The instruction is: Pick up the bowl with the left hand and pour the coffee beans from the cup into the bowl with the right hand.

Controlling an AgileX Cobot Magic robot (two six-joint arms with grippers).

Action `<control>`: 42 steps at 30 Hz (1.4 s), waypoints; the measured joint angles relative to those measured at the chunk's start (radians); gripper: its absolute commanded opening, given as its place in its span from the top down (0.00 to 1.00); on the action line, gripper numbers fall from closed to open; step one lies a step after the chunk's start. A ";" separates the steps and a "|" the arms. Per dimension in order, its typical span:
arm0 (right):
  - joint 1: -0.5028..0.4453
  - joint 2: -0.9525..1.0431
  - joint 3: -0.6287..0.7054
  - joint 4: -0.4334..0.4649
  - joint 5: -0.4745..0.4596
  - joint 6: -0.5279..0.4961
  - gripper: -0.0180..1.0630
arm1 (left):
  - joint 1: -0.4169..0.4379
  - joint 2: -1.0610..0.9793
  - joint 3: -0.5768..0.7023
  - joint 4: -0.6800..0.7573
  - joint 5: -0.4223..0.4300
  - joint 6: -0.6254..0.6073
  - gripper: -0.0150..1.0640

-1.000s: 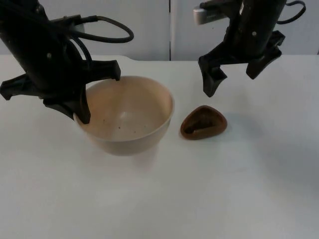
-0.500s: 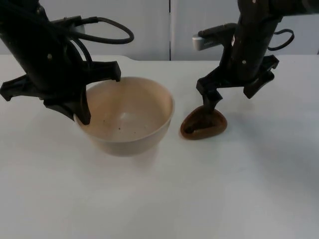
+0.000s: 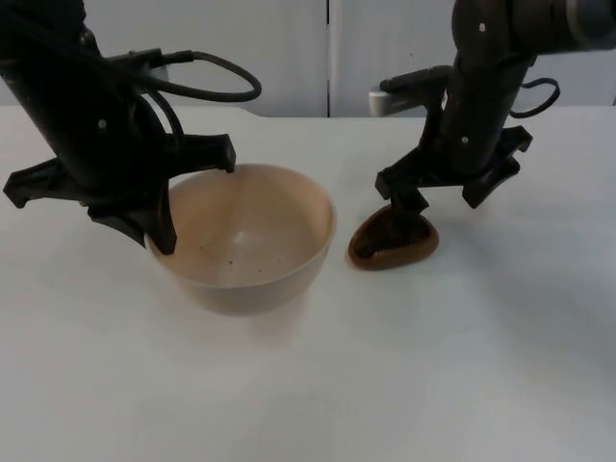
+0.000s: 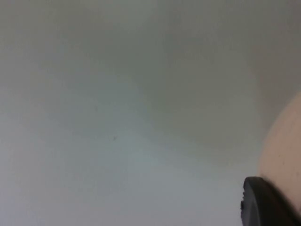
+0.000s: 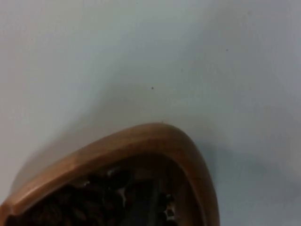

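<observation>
The brown cup narrows to a small end with a thick raised rim, so a few coffee beans should stay behind there when I pour.
A cream bowl sits left of centre, with a few dark specks inside. My left gripper is shut on its left rim, one finger inside and one outside. The bowl's outer wall rises beside a black fingertip in the left wrist view. A brown wooden cup holding coffee beans rests on the table to the bowl's right. My right gripper stands open low over the cup, its left finger dipping to the cup's back rim and its right finger outside. The cup's rim looms close in the right wrist view.
The white table top stretches wide in front of the bowl and cup. The grey partition wall closes off the back. Bowl and cup stand a small gap apart.
My right gripper has come down from above and behind the cup until its left finger reaches the cup. The left gripper and the bowl have shifted slightly.
</observation>
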 measured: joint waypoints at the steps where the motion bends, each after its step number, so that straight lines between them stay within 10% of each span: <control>1: 0.000 0.000 0.000 0.000 -0.001 -0.002 0.26 | 0.000 0.000 0.000 0.000 0.000 0.000 0.99; 22: 0.000 0.012 0.000 0.025 -0.018 -0.014 0.40 | 0.000 0.000 0.000 0.000 0.000 0.000 0.99; 42: 0.000 0.022 -0.002 0.033 -0.034 -0.014 0.96 | 0.000 0.000 0.000 0.000 0.000 0.000 0.99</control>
